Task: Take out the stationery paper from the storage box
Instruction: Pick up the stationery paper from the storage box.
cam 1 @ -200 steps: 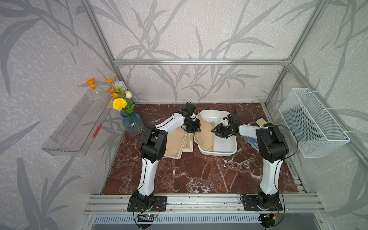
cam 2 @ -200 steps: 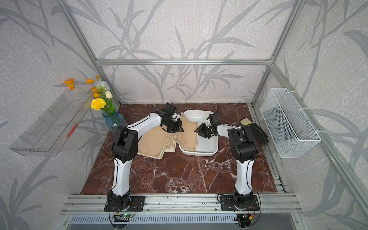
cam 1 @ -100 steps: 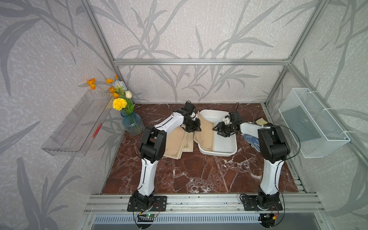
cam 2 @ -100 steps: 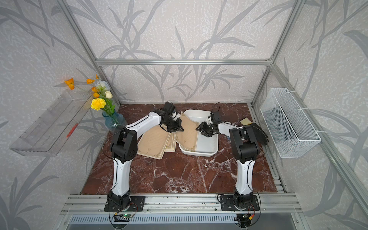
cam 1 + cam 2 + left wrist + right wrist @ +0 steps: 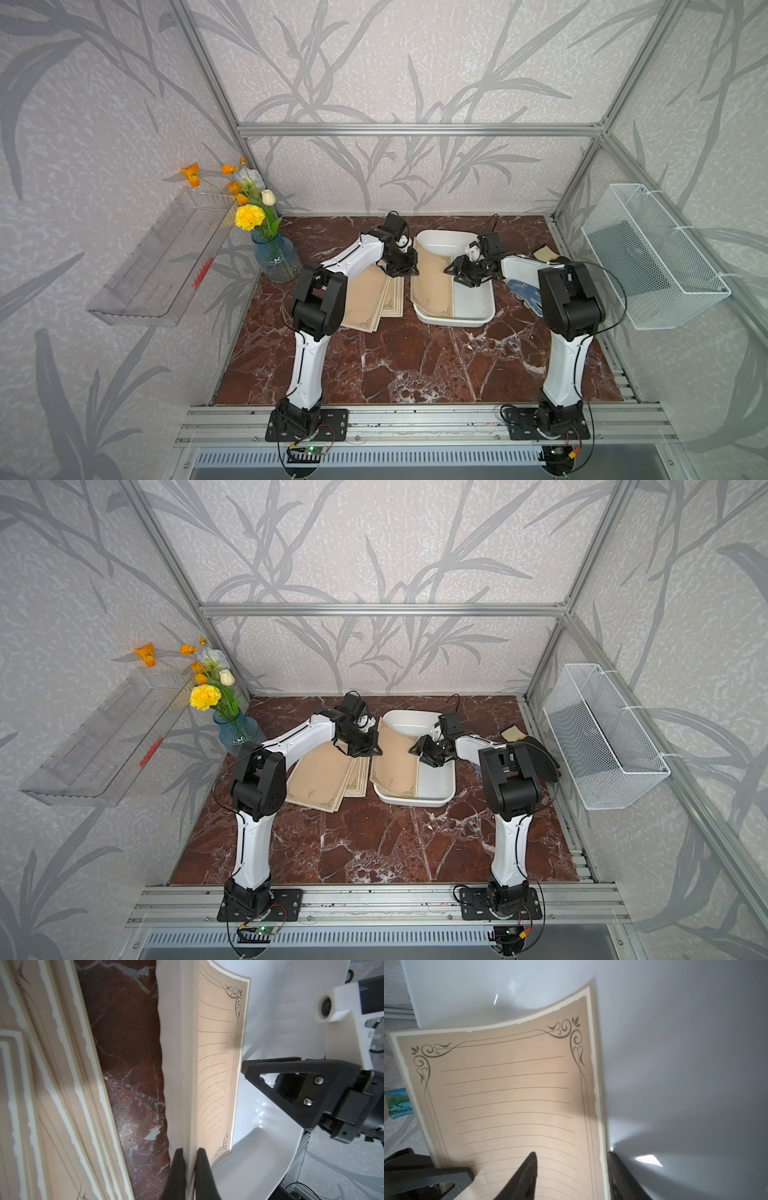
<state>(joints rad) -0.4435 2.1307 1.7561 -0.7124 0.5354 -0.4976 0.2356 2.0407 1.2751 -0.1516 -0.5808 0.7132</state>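
Note:
My right gripper should move over and pinch the sheet's edge (image 5: 602, 1152) before lifting, because the sheet's loose edge (image 5: 598, 1100) is low and off-centre between its open fingers.
The white storage box (image 5: 476, 299) (image 5: 436, 777) stands right of the table's middle. One tan ruled sheet of stationery paper (image 5: 432, 278) (image 5: 395, 762) curves up out of it over its left wall. My left gripper (image 5: 409, 270) (image 5: 190, 1150) is shut on that sheet's (image 5: 216, 1064) left edge, just outside the box. My right gripper (image 5: 455, 272) (image 5: 572, 1154) is open inside the box (image 5: 675, 1064). Its jaws straddle the sheet's (image 5: 512, 1095) right edge without pinching it. Several more sheets (image 5: 370, 295) (image 5: 324, 777) lie fanned on the marble left of the box.
A blue glass vase of flowers (image 5: 276, 262) stands at the back left, below a clear wall shelf (image 5: 162, 266). A white wire basket (image 5: 652, 257) hangs on the right wall. A blue patterned cloth (image 5: 525, 291) and a small yellow pad (image 5: 544, 252) lie right of the box.
My right gripper's jaws have spread apart at the sheet's right edge. The left gripper keeps its grip, and both arms have hardly shifted.

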